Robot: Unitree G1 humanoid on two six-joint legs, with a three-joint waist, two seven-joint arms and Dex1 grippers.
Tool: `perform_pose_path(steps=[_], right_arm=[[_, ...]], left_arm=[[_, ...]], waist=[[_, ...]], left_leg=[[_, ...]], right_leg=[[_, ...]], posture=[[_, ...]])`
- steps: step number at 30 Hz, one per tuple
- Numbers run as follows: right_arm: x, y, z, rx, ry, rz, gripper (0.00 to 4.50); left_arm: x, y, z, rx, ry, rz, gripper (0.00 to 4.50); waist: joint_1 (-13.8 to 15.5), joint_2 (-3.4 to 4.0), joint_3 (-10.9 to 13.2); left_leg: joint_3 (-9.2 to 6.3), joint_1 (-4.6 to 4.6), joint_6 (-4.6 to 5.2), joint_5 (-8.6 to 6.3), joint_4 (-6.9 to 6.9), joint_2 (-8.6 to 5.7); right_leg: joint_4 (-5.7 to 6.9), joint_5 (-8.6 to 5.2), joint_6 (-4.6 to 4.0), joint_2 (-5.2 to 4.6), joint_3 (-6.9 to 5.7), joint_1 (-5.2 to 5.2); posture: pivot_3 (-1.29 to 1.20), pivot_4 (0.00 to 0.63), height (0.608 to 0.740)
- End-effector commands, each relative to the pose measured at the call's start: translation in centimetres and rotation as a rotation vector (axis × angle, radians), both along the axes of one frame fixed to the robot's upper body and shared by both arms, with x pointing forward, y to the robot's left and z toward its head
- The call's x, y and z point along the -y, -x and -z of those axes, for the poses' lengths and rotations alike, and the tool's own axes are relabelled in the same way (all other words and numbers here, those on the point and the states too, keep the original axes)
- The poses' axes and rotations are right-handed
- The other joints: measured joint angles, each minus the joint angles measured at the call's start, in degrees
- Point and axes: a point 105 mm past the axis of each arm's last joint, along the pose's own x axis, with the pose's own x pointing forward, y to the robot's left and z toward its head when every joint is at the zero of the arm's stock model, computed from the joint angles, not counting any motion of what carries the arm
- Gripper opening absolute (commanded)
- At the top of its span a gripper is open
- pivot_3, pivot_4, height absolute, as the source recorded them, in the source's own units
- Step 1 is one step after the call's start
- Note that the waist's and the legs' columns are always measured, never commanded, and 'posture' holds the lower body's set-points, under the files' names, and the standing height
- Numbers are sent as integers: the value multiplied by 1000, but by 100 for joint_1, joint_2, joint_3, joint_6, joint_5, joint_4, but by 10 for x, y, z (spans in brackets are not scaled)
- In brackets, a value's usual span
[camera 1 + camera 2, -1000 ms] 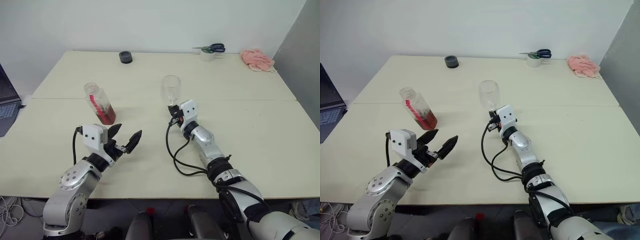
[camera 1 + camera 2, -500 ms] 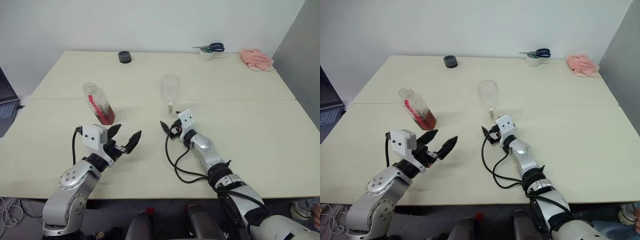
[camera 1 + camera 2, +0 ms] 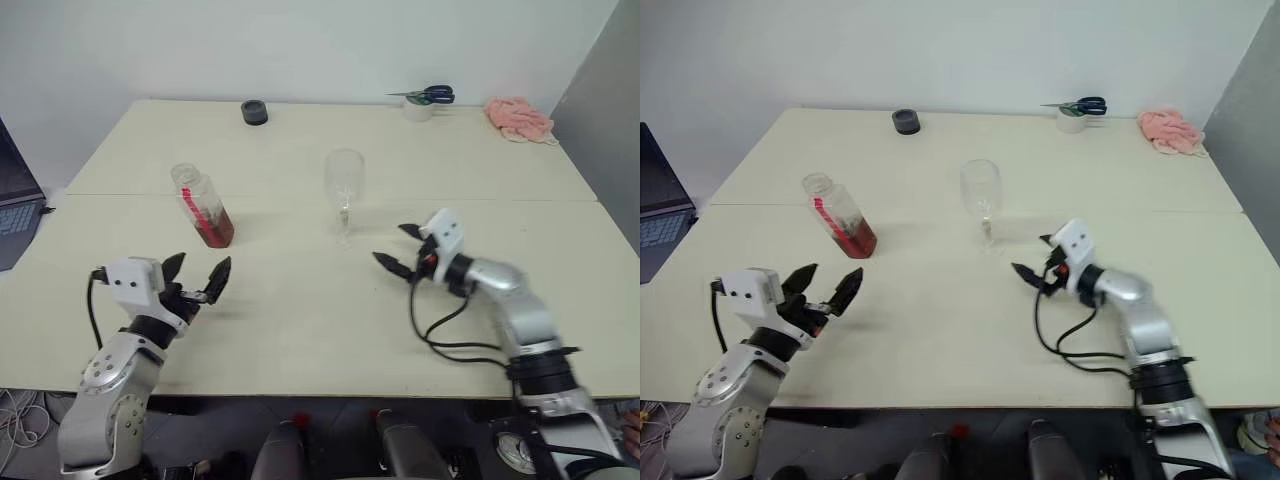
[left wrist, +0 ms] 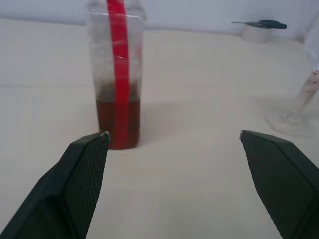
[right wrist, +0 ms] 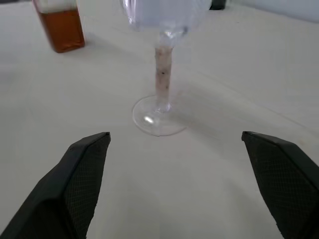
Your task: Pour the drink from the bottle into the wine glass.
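Note:
The drink is only in the bottle's bottom part (image 3: 215,230), so it will get to the open neck (image 3: 184,174) only when I tilt the bottle almost onto its side.
The bottle (image 3: 203,204) stands on the table (image 3: 300,320) at the left, its neck uncapped, with a red strip down its side. The reddish-brown drink (image 4: 118,122) fills only its bottom part. The wine glass (image 3: 343,184) stands upright at the middle with an empty bowl; its foot (image 5: 158,117) rests flat. My left gripper (image 3: 200,268) is open, hanging short of the bottle and apart from it. My right gripper (image 3: 392,246) is open to the right of the glass, pointing toward its stem (image 5: 162,68) with nothing between the fingers.
A small black round object (image 3: 254,112) lies at the table's back edge. A tape roll with scissors on it (image 3: 420,101) and a pink cloth (image 3: 518,116) sit at the back right. A laptop (image 3: 15,205) stands off the left edge.
My right gripper, shut at the glass stem before, has opened and drawn back to the right. My left gripper has shifted left, still open. Glass and bottle stay put.

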Motion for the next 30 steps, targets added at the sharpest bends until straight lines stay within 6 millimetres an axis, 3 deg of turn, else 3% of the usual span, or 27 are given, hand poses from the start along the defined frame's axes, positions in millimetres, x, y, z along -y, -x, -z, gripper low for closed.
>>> perform_pose_path(steps=[1, 4, 7, 11, 19, 30], right_arm=[[-9, 18, -78, 99, -88, -156, 4491], [-23, 34, -123, 150, -53, -289, 4491], [-37, 42, -146, 144, 35, -361, 4491], [-58, 50, -181, 158, 11, -436, 4491], [-74, 48, -174, 166, 35, -478, 4491], [-76, 39, -161, 144, 33, -442, 4491]], left_arm=[[-10, -8, -15, 46, -36, -45, 4500], [-9, -20, -20, 57, -44, -61, 4500], [-8, -29, -29, 82, -46, -82, 4500], [-9, -40, -44, 112, -47, -95, 4500], [-7, -64, -44, 99, -80, -85, 4500], [0, -97, -46, 131, -95, -54, 4500]], waist=[[-1, 4, 2], [8, 4, 3], [22, 2, 2], [37, -1, 2], [64, -5, 0], [68, -5, 0]], left_leg=[[0, 1, 0, 0, 0, 1], [-1, -2, 1, 0, 0, 0], [-4, -10, 1, -1, -3, 1], [-2, -21, 1, -1, -4, -4], [-6, -27, -1, -2, -3, -9], [-13, -27, -2, -2, -4, -10]], right_leg=[[2, 0, 0, 2, 0, 0], [-2, 0, 0, 2, -4, 0], [-13, 0, 0, 1, -12, -1], [-12, 16, -27, -10, -11, -14], [-11, 17, -27, -18, -24, -14], [-3, 18, -28, -21, -31, -17]], posture=[[0, 150, 740], [0, 150, 740], [0, 150, 740], [0, 150, 740], [0, 150, 740], [0, 150, 740]])
